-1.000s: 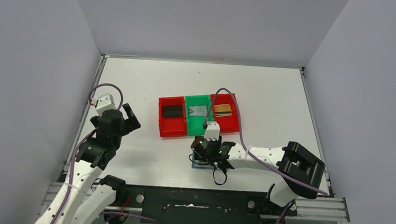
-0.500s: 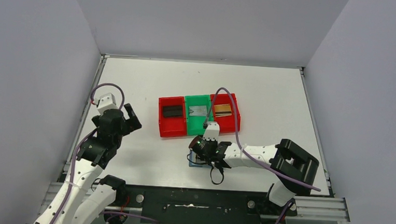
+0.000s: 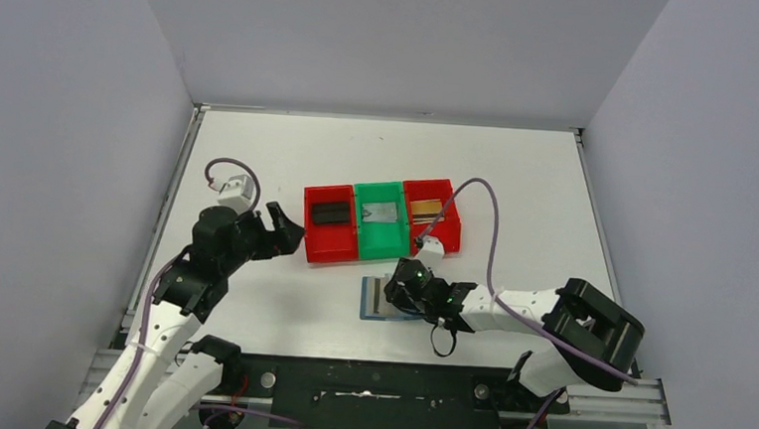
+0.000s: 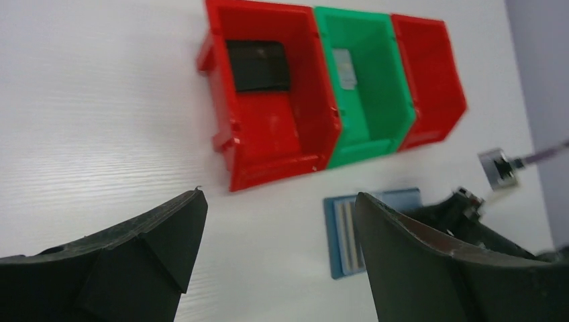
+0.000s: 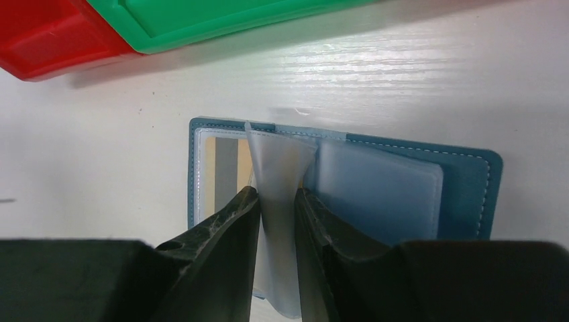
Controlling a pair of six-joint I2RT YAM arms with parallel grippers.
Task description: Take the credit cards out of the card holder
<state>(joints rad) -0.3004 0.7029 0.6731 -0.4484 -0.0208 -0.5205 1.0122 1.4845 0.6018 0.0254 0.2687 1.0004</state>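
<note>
The sleeve [image 5: 280, 159] is upright in my right gripper, so my left gripper should push it over from the banded card's side [image 5: 226, 169] while my right gripper opens.
The teal-blue card holder [image 3: 378, 299] lies open on the table in front of the bins. In the right wrist view my right gripper [image 5: 277, 198] is shut on one clear plastic sleeve [image 5: 280, 161] of the card holder [image 5: 470, 194], and that sleeve stands up from the spine. Through the left-hand sleeve a card [image 5: 225, 176] with beige and grey bands shows. A black card [image 3: 331, 212], a silver card [image 3: 381, 211] and a gold-brown card [image 3: 427, 209] lie in the bins. My left gripper [image 3: 280, 230] hangs open to the left of the bins, holding nothing.
Three joined bins stand mid-table: a red one [image 3: 316, 239], a green one [image 3: 382, 243] and a red one [image 3: 446, 240]. The right arm's purple cable [image 3: 485, 211] arcs over the right bin. Grey walls enclose the table on three sides.
The right gripper has closed on a sleeve and drawn back to the right, uncovering the open card holder. The left gripper has swung right toward the bins.
</note>
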